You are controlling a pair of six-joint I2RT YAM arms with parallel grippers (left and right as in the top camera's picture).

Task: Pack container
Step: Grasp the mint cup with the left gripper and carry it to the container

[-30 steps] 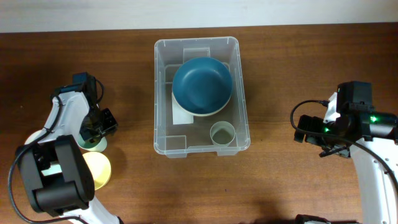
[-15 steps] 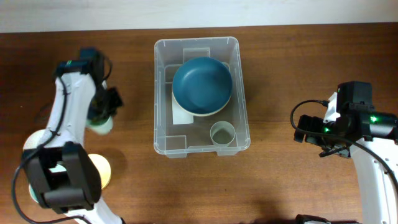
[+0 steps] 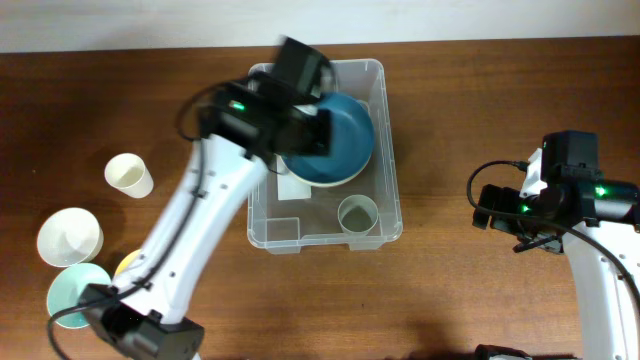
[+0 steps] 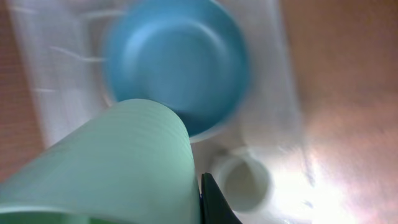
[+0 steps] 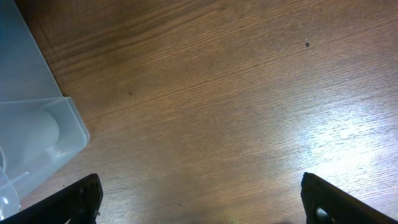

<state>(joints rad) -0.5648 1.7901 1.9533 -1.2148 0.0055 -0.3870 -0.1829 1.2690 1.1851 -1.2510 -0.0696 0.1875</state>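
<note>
The small pale cup's opening [image 3: 357, 213] is open, so with the pale green cup base down [image 4: 149, 127], my left gripper carries on moving toward that opening and releases inside it.
The container [image 3: 390, 190] is a large clear bin at the table's middle. Inside it lie a blue bowl [image 3: 345, 140] stacked on a white one and a small pale cup [image 3: 358, 215]. My left gripper [image 3: 303, 128] hangs over the container's left half, above the blue bowl's edge, shut on a pale green cup [image 4: 112, 162]. That cup fills the left wrist view's lower left, with one black finger [image 4: 214, 206] against its side. Below it show the blue bowl [image 4: 180, 68] and the small cup [image 4: 245, 183]. My right gripper [image 5: 202, 208] stands open over bare wood, right of the container's corner [image 5: 43, 124].
On the table's left stand a cream cup [image 3: 128, 175], a white bowl [image 3: 70, 237], a pale green bowl [image 3: 75, 297] and a yellow piece [image 3: 124, 265]. The right arm [image 3: 560, 200] rests at the table's right side.
My left gripper shut on the green cup at the table's left, lifted it and swung right to over the container. The right arm has not moved.
</note>
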